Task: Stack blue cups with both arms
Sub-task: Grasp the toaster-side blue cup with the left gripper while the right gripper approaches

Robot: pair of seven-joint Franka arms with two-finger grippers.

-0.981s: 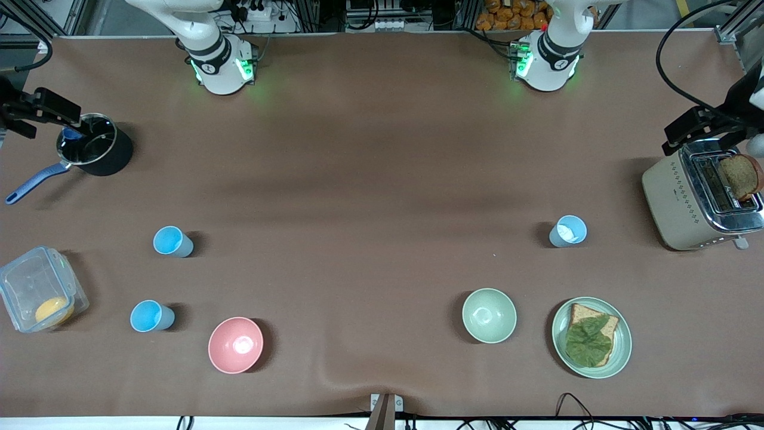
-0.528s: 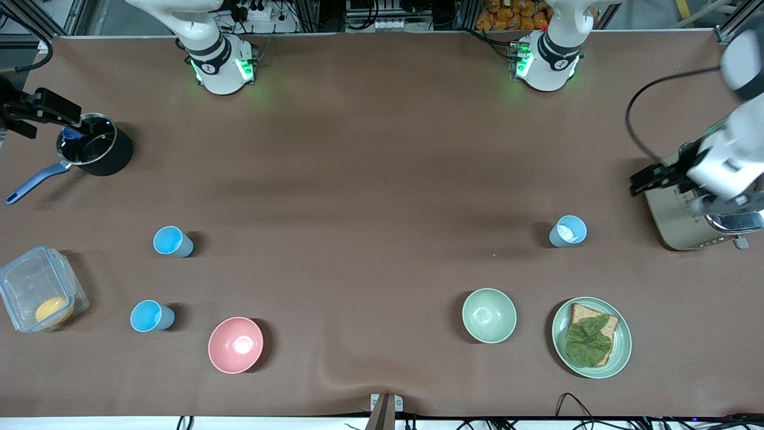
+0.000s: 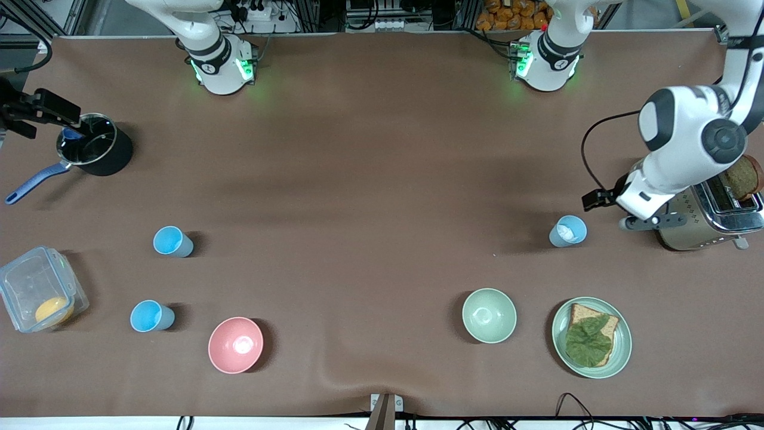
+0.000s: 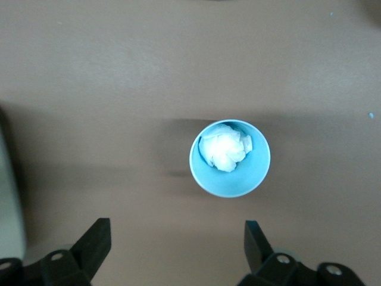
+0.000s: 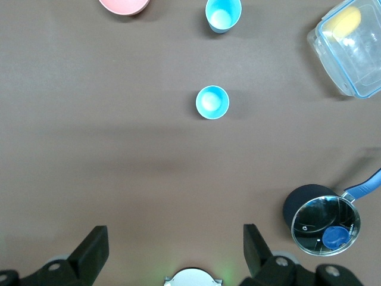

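Note:
I expect the wad [image 3: 566, 233] to travel along inside when I carry the cup, since this white wad sits lower than the paler grey-blue cup's rim [image 3: 584, 224].
A paler grey-blue cup [image 3: 567, 231] with a white crumpled wad inside stands upright near the toaster. In the left wrist view this cup [image 4: 230, 158] is just ahead of the fingers. My left gripper [image 3: 641, 222] [image 4: 174, 229] is open and empty, low between the cup and the toaster. Two brighter sky-blue cups [image 3: 172, 241] [image 3: 151, 316] stand upright and apart toward the right arm's end. They also show in the right wrist view [image 5: 212, 102] [image 5: 223, 15]. My right gripper [image 5: 175, 238] is open and empty, high over the table near its own base.
A toaster [image 3: 698, 209] holds a bread slice [image 3: 743, 176] beside my left gripper. A green plate [image 3: 558, 334] with bread and a leaf, a pale green bowl [image 3: 489, 315] and a pink bowl [image 3: 235, 344] lie nearer the front camera. A black pot [image 3: 95, 152] and a clear container [image 3: 39, 286] sit at the right arm's end.
My left arm has swung from over the toaster down toward the grey-blue cup, its gripper now beside the cup. The right arm and all the cups have not moved.

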